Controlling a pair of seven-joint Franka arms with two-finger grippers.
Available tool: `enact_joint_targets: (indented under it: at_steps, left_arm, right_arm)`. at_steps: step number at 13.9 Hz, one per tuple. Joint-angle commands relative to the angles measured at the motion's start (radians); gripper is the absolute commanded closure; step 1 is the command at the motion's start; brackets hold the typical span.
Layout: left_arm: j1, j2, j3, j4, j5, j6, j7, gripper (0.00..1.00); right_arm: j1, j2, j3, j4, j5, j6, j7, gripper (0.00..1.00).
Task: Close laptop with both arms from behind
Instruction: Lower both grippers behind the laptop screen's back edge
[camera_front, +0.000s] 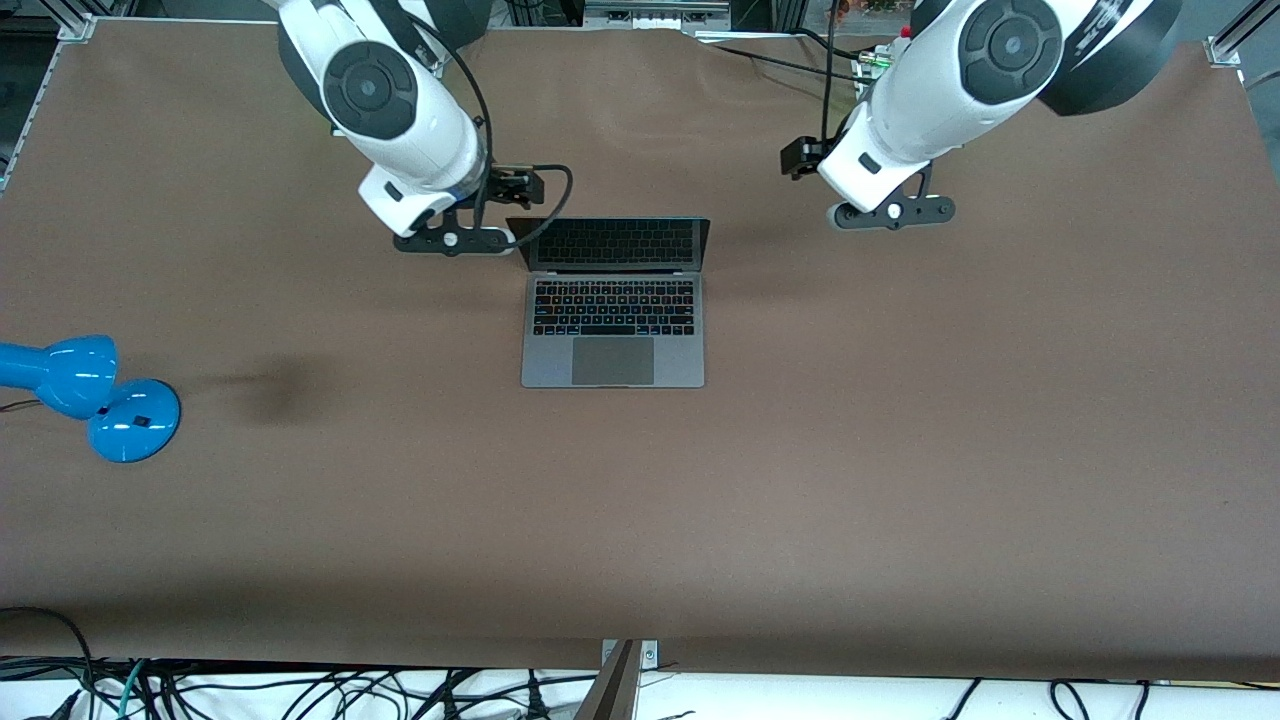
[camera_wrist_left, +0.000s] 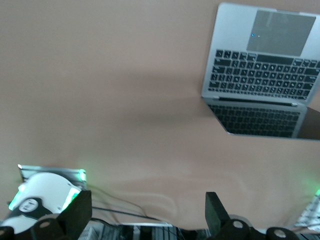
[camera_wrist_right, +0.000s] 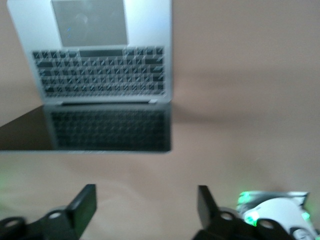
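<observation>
My left gripper needs to close and move in behind the screen's top edge (camera_front: 689, 217) before both grippers push, because it is open and far away from the laptop's screen (camera_front: 617, 245).
The grey laptop (camera_front: 612, 330) stands open on the brown table, its dark screen (camera_front: 612, 245) upright and mirroring the keyboard. My right gripper (camera_front: 450, 238) is open and empty, high above the table beside the screen's edge toward the right arm's end. My left gripper (camera_front: 893, 212) is open and empty over bare table toward the left arm's end, well apart from the laptop. The left wrist view shows the laptop (camera_wrist_left: 260, 65) off to one side of its open gripper (camera_wrist_left: 147, 202). The right wrist view shows the laptop (camera_wrist_right: 100, 75) ahead of its open gripper (camera_wrist_right: 146, 197).
A blue desk lamp (camera_front: 90, 395) lies at the right arm's end of the table. A dark patch (camera_front: 280, 385) marks the cloth beside it. Cables (camera_front: 300, 690) hang along the table edge nearest the front camera.
</observation>
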Motion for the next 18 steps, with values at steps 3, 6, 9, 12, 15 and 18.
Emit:
enact_joint_targets:
  at_steps: [3, 6, 9, 12, 15, 18]
  left_arm:
    - [-0.023, 0.081, -0.099, 0.022, -0.032, 0.054, -0.191, 0.33]
    - [-0.075, 0.145, -0.139, 0.022, -0.030, 0.136, -0.344, 1.00]
    - [-0.115, 0.214, -0.140, 0.024, -0.030, 0.209, -0.347, 1.00]
    - [-0.138, 0.294, -0.139, 0.024, -0.021, 0.277, -0.335, 1.00]
    - [-0.150, 0.325, -0.139, 0.016, -0.017, 0.318, -0.333, 1.00]
    - [-0.153, 0.352, -0.139, 0.011, -0.015, 0.344, -0.329, 1.00]
  right_arm:
    - [-0.002, 0.027, -0.003, -0.062, 0.144, -0.006, 0.011, 0.82]
    - [-0.002, 0.044, -0.003, -0.095, 0.144, -0.009, 0.003, 0.98]
    - [-0.002, 0.061, -0.003, -0.118, 0.144, -0.009, 0.000, 1.00]
    - [-0.002, 0.078, -0.003, -0.150, 0.144, -0.009, -0.037, 1.00]
    - [-0.002, 0.093, -0.003, -0.151, 0.144, -0.004, -0.052, 1.00]
    - [-0.005, 0.101, -0.006, -0.150, 0.142, 0.022, -0.083, 1.00]
